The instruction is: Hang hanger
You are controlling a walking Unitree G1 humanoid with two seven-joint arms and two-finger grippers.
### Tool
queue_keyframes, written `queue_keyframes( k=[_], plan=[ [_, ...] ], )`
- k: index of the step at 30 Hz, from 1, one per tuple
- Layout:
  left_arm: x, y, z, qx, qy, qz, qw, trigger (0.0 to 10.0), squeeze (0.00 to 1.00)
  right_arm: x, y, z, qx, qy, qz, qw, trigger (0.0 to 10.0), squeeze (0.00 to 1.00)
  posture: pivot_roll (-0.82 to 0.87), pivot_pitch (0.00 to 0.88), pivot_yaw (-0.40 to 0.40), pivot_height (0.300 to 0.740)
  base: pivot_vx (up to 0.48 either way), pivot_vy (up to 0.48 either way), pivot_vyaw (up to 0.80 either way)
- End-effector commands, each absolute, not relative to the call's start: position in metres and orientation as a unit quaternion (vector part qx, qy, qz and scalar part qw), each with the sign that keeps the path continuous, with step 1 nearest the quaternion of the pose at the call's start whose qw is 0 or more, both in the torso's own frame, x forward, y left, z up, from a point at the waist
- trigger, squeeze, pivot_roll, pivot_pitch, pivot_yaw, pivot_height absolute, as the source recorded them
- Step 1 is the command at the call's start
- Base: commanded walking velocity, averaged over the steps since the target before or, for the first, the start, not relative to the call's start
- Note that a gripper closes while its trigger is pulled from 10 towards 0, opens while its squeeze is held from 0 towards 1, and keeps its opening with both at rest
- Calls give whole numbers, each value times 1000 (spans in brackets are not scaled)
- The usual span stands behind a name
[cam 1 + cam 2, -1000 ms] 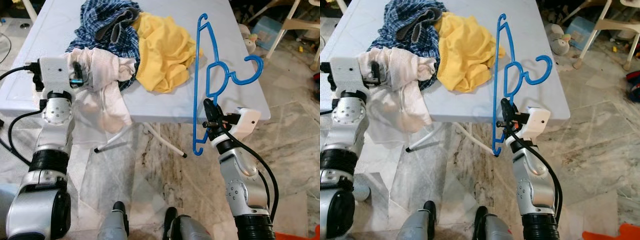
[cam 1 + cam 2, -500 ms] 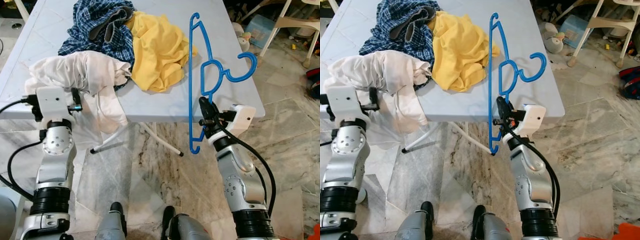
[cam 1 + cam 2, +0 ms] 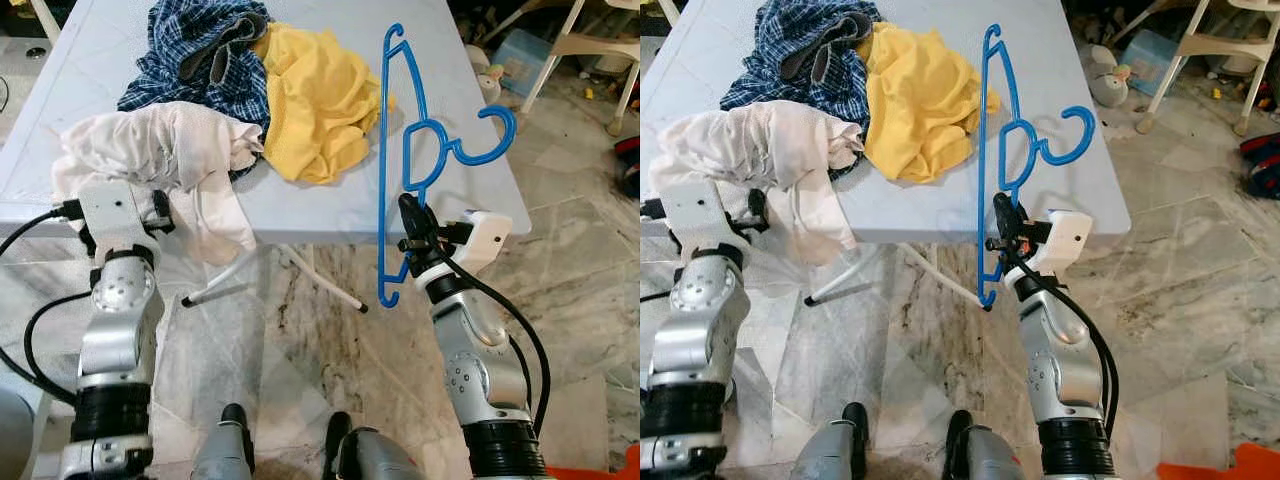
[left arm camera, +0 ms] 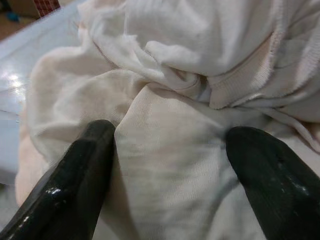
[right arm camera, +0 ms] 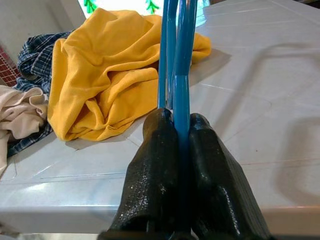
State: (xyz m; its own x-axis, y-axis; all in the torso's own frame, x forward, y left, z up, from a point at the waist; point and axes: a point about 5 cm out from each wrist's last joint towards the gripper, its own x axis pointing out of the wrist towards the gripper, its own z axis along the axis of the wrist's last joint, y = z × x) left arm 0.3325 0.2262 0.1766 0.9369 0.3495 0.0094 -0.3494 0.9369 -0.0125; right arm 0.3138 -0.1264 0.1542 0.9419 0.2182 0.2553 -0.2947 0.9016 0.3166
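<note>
A blue plaid edge [image 3: 243, 172] sticks out below the white garment [image 3: 170, 160], so I should expect more plaid cloth to be hidden under it when I pick the white garment up.
A blue plastic hanger [image 3: 395, 150] stands upright off the near right edge of the table, its hook pointing right. My right gripper [image 3: 410, 222] is shut on its sloping shoulder, and the two fingers [image 5: 155, 165] squeeze the blue plastic in the right wrist view. A white garment [image 3: 165, 150] lies bunched at the near left of the table [image 3: 330, 215] and drapes over the edge. My left gripper [image 4: 170, 165] is open right in front of that white cloth, one finger on each side of a fold.
A yellow shirt [image 3: 315, 95] and a blue plaid garment [image 3: 205, 55] lie heaped at the table's middle and far side. White folding legs [image 3: 300, 270] show under the table over a marble floor. Chair legs [image 3: 570, 55] and clutter stand at the right.
My left arm has dropped back toward me and let the white garment go; the cloth now rests on the table edge. The right gripper still holds the hanger in much the same place.
</note>
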Motion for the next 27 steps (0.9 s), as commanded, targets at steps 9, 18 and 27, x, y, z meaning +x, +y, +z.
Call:
queue_keyframes(
  k=[9,18,27],
  plan=[
    [338,240,162,-46,60,193,978,0,0,313,-131,136,174,-65,113,976,10000,0,166,271,-76,740,0,0,0],
    [343,241,162,-60,70,190,977,0,0,313,-131,135,175,-65,110,976,10000,0,164,269,-71,740,0,0,0],
    [346,233,165,-85,56,162,982,0,0,313,-130,134,177,-65,109,976,10000,0,164,267,-69,740,0,0,0]
  ],
)
